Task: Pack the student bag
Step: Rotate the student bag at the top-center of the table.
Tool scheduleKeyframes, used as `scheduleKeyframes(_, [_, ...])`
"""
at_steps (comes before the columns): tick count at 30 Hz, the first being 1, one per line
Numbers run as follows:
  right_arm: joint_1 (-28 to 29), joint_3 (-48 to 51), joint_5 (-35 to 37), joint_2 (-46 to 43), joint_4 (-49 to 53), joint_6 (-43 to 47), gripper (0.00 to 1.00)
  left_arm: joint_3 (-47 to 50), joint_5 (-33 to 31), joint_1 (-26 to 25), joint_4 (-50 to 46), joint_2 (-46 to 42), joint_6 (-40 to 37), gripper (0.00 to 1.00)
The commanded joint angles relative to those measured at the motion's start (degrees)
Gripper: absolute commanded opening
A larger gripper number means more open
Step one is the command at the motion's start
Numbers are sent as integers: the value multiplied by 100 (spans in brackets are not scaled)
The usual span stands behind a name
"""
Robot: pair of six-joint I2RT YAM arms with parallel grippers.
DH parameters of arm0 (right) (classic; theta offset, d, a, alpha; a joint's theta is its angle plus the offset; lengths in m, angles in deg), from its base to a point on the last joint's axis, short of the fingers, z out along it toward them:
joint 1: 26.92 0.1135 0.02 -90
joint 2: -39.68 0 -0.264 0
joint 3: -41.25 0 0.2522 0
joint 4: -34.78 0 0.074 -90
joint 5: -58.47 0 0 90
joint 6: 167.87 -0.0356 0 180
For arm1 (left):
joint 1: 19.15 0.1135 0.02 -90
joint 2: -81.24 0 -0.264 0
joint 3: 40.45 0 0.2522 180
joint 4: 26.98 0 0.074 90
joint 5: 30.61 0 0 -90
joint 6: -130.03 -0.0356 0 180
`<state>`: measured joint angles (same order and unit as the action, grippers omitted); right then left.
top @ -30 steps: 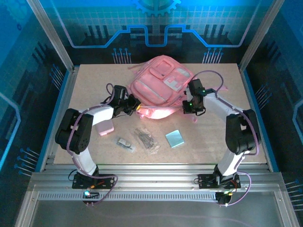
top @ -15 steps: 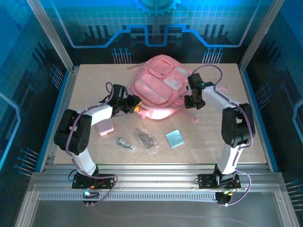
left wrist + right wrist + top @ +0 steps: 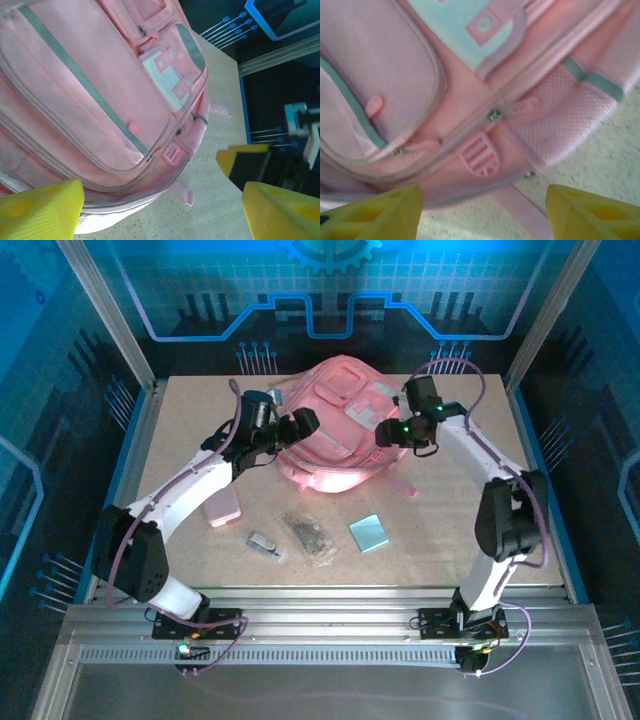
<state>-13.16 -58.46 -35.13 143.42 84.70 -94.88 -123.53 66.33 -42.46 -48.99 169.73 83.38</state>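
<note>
My right gripper should hold the bag's side point(image 3: 626, 57) past the mesh pocket while my left gripper works the zip, because the bag is loose around its zip pull point(image 3: 519, 107).
The student bag point(image 3: 335, 430), a big pink backpack with paler front pockets, lies flat at the back middle of the table. My left gripper point(image 3: 300, 423) hovers over its left side, open, with nothing between the yellow fingers. My right gripper point(image 3: 386, 433) hovers over its right side, also open and empty. In the left wrist view the bag point(image 3: 100, 100) has its zips and a loose strap end point(image 3: 182, 192) above the left gripper point(image 3: 160, 215). In the right wrist view the bag point(image 3: 470, 100) lies close under the right gripper point(image 3: 482, 215), with a pink striped badge point(image 3: 480, 155) between the fingers' line.
In front of the bag lie a pink case point(image 3: 222, 508), a small clear packet point(image 3: 265, 542), a dark bundle point(image 3: 308, 533) and a light blue pad point(image 3: 370, 533). Metal frame posts and blue walls ring the table point(image 3: 470, 530).
Both grippers have opened from shut and let go of the bag's near edge. Both have risen and moved back over the bag, the left arm stretching far forward.
</note>
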Motion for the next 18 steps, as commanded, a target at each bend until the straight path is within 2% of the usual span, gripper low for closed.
scheduleKeyframes(1, [-157,-495,-731,618,-285,-111,68,-103,-159,-170,289,534,43,83])
scheduleKeyframes(3, [-206,-689,-977,918,-447,32,69,-176,-97,-235,543,886,218,83])
scheduleKeyframes(9, [-395,-1050,-1129,1631,-546,241,77,-341,202,-216,931,1867,635,84])
scheduleKeyframes(14, [-434,-767,-1711,1787,-831,280,80,-123,155,11,831,2185,693,85])
scheduleKeyframes(18, [-408,-180,-2195,1559,-1157,46,79,-59,-2,243,656,2305,396,85])
